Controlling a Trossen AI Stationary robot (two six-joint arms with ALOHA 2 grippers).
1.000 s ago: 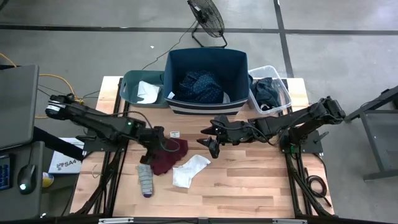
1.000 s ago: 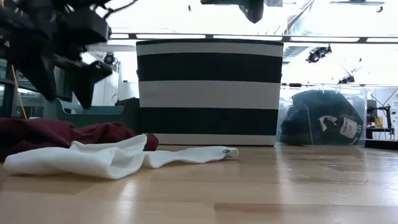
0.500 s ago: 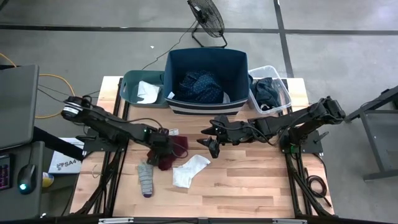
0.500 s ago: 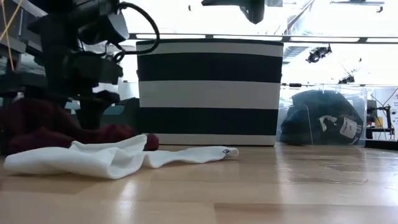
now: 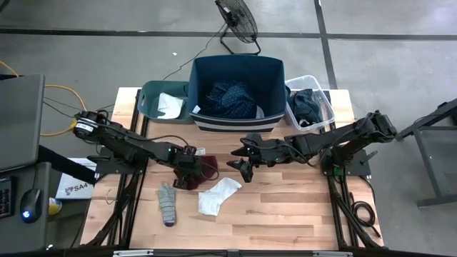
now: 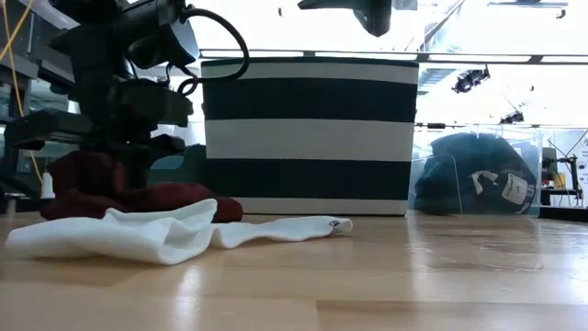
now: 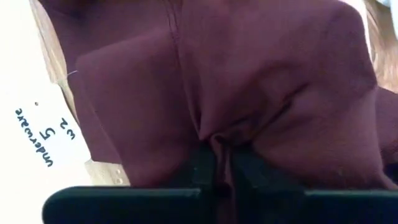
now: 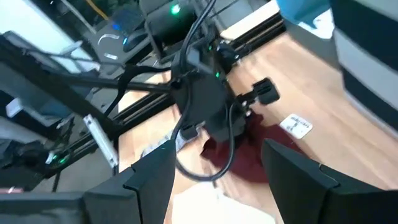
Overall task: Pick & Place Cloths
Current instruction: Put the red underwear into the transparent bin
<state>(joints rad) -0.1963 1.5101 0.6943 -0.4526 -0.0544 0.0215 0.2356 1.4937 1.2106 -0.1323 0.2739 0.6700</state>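
Observation:
The robot's left gripper is pinching the maroon cloth [image 5: 208, 168] far from the clear bin [image 5: 311, 103], so it should raise the cloth and pass it to the robot's right gripper.
A maroon cloth [image 5: 206, 170] lies bunched on the table left of centre, with my left gripper [image 5: 188, 171] down on it and shut. The low view shows the maroon cloth [image 6: 138, 191] heaped under that gripper [image 6: 129, 156]. A white sock [image 5: 218, 194] lies flat just near of it, and a grey sock [image 5: 166, 204] lies to its left. My right gripper [image 5: 240, 166] hangs open above the table's middle, touching nothing; in its own view its fingers [image 8: 149, 180] stand wide apart. My left gripper pinches a raised fold [image 7: 217, 138] of the maroon cloth between its two fingers [image 7: 202, 167]. It comes from above, slanting in from the table's left. Several layers gather into creases at the pinch. The cloth's lower part [image 6: 188, 198] still rests on the table.
At the far edge stand a teal bin [image 5: 151, 107] holding a white cloth, a navy striped bin [image 5: 235, 118] holding a dotted cloth, and a clear bin [image 5: 323, 107] holding dark cloth. A small paper tag [image 5: 201, 153] lies by the maroon cloth. Bare wood lies near and right.
My left gripper has come down and gone a little toward the table's right onto the maroon cloth, then shut on it. The cloth, spread flat before, is now gathered into a smaller heap at the gripper. My right gripper has kept still.

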